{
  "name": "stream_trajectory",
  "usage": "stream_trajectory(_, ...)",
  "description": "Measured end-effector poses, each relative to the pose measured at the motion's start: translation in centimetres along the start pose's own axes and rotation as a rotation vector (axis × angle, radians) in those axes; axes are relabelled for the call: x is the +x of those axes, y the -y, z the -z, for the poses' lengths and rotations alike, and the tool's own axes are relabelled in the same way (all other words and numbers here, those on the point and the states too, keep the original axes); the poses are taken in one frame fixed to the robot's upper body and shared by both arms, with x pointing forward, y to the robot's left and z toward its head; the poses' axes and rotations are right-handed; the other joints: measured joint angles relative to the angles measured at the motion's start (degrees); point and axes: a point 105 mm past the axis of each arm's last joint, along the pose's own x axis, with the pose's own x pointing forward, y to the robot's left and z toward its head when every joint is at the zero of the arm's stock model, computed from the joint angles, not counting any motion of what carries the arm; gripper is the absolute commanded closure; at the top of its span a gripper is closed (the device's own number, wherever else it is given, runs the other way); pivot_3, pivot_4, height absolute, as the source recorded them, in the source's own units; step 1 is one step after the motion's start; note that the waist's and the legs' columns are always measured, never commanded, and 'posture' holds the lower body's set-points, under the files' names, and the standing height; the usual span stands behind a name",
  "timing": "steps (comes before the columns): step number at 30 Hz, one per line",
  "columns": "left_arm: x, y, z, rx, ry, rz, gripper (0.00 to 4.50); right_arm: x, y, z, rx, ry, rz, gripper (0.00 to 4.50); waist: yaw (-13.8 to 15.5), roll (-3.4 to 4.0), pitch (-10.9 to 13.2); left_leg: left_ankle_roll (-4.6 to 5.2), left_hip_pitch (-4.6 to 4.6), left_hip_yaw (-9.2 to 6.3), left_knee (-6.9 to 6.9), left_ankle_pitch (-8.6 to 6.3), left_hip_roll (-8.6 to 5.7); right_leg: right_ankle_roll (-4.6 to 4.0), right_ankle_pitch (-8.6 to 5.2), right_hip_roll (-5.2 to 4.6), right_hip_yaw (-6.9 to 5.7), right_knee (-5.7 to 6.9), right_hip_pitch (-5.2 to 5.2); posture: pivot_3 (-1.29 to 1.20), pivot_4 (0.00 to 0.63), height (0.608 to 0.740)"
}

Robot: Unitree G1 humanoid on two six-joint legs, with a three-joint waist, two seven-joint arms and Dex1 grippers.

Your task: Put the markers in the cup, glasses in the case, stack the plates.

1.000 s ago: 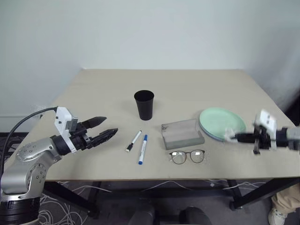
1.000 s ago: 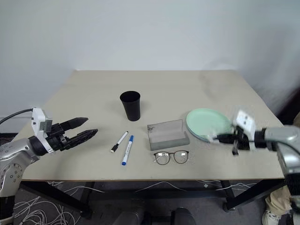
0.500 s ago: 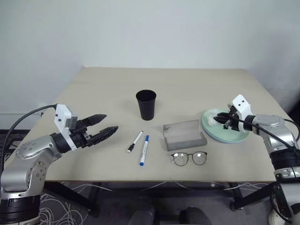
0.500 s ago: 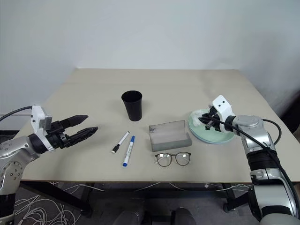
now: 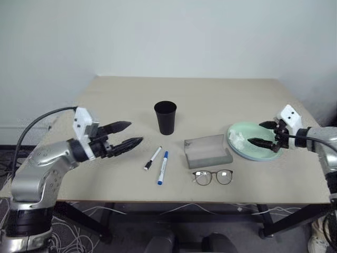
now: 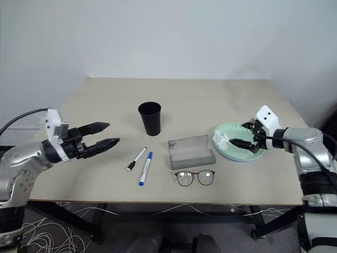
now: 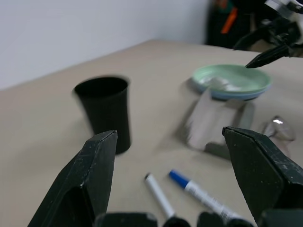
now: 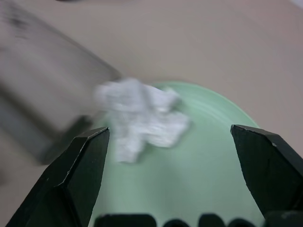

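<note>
The glasses [image 5: 212, 173] should stay compact and fit fully inside the grey case when the robot puts them in, because the arms are folded in behind the lenses [image 5: 204, 178].
The black cup [image 5: 165, 117] stands upright mid-table. In front of it lie two markers, one black-capped [image 5: 152, 158] and one blue-capped [image 5: 162, 167]. To their right is the grey case [image 5: 206, 151] with its lid raised, and the glasses [image 5: 211, 177] lie just in front of it. The mint plate [image 5: 260, 150] rests on the light blue plate [image 7: 236, 94], with a crumpled white tissue [image 8: 142, 116] on top. My right gripper [image 5: 258, 133] hovers open over the mint plate, beside the tissue. Left of the markers, my left gripper [image 5: 136, 132] is open and empty.
The beige table [image 5: 221, 100] has bare room behind the cup and along its left side. Its front edge runs just beyond the glasses. A white wall stands behind the table.
My right gripper brought the tissue over the plates, opened and let it go onto the mint plate. My left gripper moved a little right and up, toward the cup.
</note>
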Motion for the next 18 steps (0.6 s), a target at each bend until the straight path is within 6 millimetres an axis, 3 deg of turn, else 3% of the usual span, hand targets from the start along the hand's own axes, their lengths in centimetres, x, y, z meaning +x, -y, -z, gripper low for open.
stream_trajectory(7, 7.7, 2.4, -0.5, 0.083, -0.042, 0.262, 0.73, -1.5, -1.1, -1.3, -0.003, 0.046, -0.074, 0.02, -0.17, -0.02, 0.0, 0.01, -0.04, 0.04, 0.09, 0.01, 0.03, 0.07, -0.02, 0.07, 0.03, 0.09, 0.04, 0.0, 0.0, 0.731)
stream_trajectory(12, 12.1, 4.6, 1.3, 0.222, -0.169, 0.414, 0.73, -1.8, -1.5, -1.3, -0.012, 0.034, -0.079, 0.02, -0.22, -0.02, 0.0, 0.09, -0.07, 0.08, 0.11, 0.05, 0.01, -0.1, 0.08, 0.08, 0.06, 0.05, 0.06, 0.0, 0.0, 0.731)
stream_trajectory(18, 13.9, 8.1, 4.4, 0.288, -0.276, 0.598, 0.73, -1.8, -1.9, -0.3, 0.008, 0.01, -0.053, 0.02, -0.15, -0.03, 0.0, 0.13, -0.23, 0.05, 0.11, 0.05, 0.04, -0.11, 0.08, 0.07, 0.27, 0.0, -0.05, 0.0, 0.0, 0.731)
